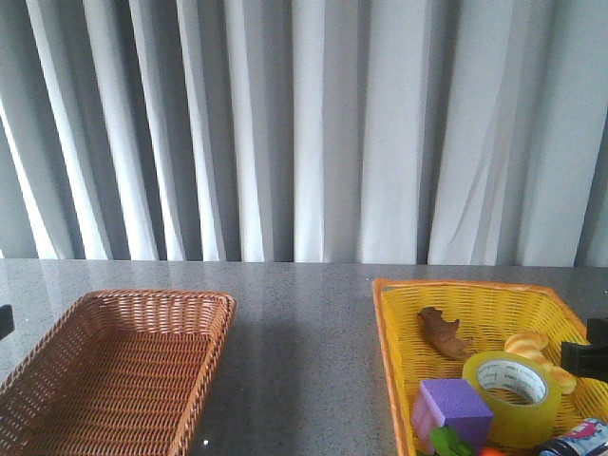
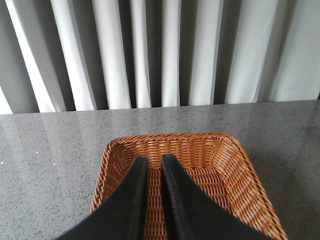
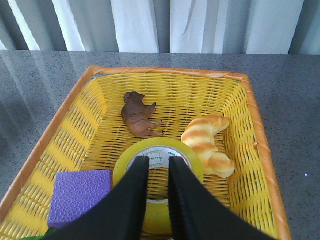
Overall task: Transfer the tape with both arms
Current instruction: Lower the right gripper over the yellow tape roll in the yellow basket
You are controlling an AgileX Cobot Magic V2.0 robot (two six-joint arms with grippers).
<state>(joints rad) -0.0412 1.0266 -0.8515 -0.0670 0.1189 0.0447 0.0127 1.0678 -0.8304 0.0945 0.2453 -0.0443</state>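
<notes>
The croissant toy [image 1: 542,359] is resting loosely against the tape's rim [image 1: 514,418], so as I lift, the tape will come free and the croissant toy will stay in the yellow basket.
The tape [image 1: 518,394] is a translucent yellow roll with a white printed core. It lies flat in the yellow basket [image 1: 456,285] at the front right. In the right wrist view my right gripper [image 3: 159,160] hovers above the tape [image 3: 192,162], its black fingers a narrow gap apart over the roll's hole, holding nothing. Only a black part of it [image 1: 587,353] shows at the right edge of the front view. My left gripper [image 2: 154,161] is open a narrow gap and empty above the brown wicker basket [image 2: 170,136], which stands at the front left [image 1: 157,296].
In the yellow basket [image 3: 165,71] lie a croissant toy [image 3: 207,142], a brown animal toy [image 3: 137,116] and a purple block [image 3: 80,192] beside the tape. A green item [image 1: 446,442] and a blue-labelled item [image 1: 579,439] sit at its near end. Grey curtains hang behind the table.
</notes>
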